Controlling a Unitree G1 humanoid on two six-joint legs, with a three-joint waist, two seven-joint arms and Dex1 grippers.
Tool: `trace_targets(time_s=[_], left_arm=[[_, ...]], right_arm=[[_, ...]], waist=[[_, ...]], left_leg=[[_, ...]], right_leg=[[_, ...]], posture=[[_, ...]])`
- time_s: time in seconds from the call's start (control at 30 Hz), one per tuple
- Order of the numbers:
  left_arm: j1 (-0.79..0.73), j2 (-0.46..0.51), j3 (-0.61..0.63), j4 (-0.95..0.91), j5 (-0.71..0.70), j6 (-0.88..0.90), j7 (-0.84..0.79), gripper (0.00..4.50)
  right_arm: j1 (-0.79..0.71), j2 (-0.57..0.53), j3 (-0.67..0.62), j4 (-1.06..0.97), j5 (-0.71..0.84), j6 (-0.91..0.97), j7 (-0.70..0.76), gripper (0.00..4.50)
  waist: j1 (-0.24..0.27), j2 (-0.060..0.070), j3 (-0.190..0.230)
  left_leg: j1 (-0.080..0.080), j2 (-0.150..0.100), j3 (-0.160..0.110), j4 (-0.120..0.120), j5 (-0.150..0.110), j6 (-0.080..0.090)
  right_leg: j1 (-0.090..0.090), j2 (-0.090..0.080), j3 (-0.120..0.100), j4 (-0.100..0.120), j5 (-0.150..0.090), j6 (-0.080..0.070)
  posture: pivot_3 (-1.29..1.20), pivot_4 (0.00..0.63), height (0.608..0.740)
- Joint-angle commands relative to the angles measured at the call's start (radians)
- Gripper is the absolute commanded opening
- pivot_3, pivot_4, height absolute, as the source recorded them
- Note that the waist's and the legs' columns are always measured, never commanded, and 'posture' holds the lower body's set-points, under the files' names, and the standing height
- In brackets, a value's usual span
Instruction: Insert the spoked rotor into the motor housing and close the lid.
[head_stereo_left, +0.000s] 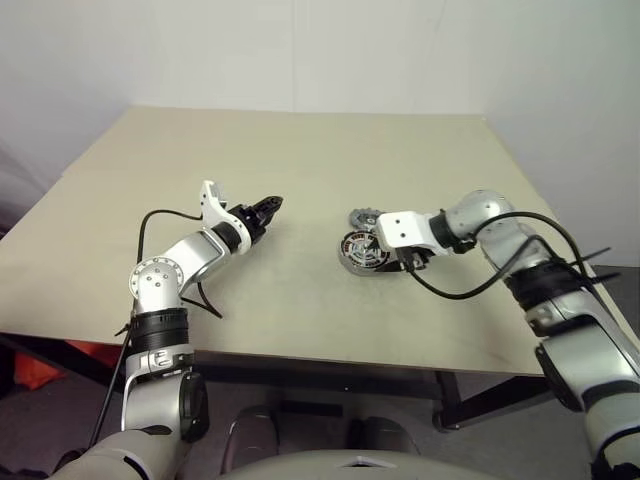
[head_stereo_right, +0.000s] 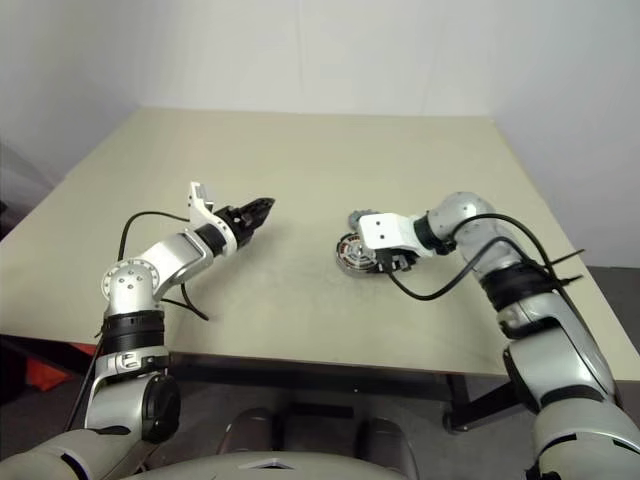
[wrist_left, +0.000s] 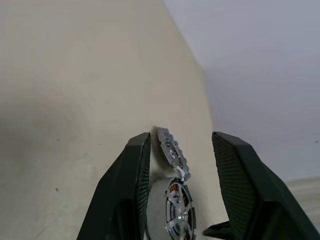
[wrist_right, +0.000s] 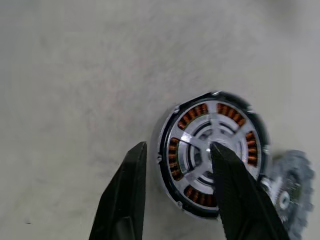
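Note:
My gripper will turn the lid (wrist_right: 297, 187) over. Its inner hub (wrist_right: 284, 200) faces up now, so the lid will then show a closed grey back and cover the windings.
The motor housing (wrist_right: 215, 150) lies flat on the table, right of centre, its ring of copper windings facing up. The spoked rotor (wrist_right: 200, 150) sits inside it, silver spokes around a central hub. Right behind the housing, the notched lid (head_stereo_left: 362, 218) lies on the table. My right gripper (wrist_right: 178, 145) hangs open just above the housing's rim, one finger (wrist_right: 235, 195) over the windings and the other over bare table. My left gripper (head_stereo_left: 272, 206) hovers open left of centre, holding nothing and pointing toward the lid (wrist_left: 172, 150) and housing (wrist_left: 172, 217).
The beige table (head_stereo_left: 300, 160) carries nothing else. Its front edge runs close under both arms, and a white wall stands behind its far edge. Black cables loop off both forearms, the right one (head_stereo_left: 470, 290) hanging close to the table near the housing.

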Motion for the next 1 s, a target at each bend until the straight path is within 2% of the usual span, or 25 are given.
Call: trace_targets(time_s=[0.03,0.37,0.67,1.0], left_arm=[[-0.005,-0.003,0.016,-0.042,0.002,-0.021,-0.010,2.05],[0.042,-0.014,0.034,-0.095,-0.006,-0.030,0.010,2.05],[0.040,-0.017,0.030,-0.086,0.003,-0.032,0.007,2.05],[0.021,-0.008,0.025,-0.070,0.012,-0.028,-0.002,2.05]], right_arm=[[-0.070,0.028,0.020,0.121,-0.049,-0.118,0.009,2.25],[-0.109,0.062,0.022,0.302,-0.108,-0.251,-0.014,2.25],[-0.042,0.014,-0.021,0.163,-0.047,-0.227,0.037,2.25],[0.021,0.045,-0.011,0.074,-0.080,-0.149,0.008,2.25]], waist=[[0.000,0.000,0.000],[-0.001,0.000,0.000],[-0.001,0.000,0.000],[-0.004,0.000,0.000]], left_leg=[[-0.001,0.000,0.000,0.000,0.000,0.000],[0.000,0.000,0.000,0.001,-0.001,0.002],[0.001,0.000,0.000,0.001,-0.001,0.002],[0.002,0.001,0.000,0.001,-0.001,0.002]], right_leg=[[-0.001,0.000,0.000,0.000,0.000,-0.001],[0.001,0.000,0.000,0.000,0.000,-0.001],[0.002,0.000,0.000,0.000,0.000,-0.001],[0.002,0.000,0.000,0.001,0.000,-0.001]], posture=[[0.00,0.000,0.740],[0.00,0.000,0.740],[0.00,0.000,0.740],[0.00,0.000,0.740]])
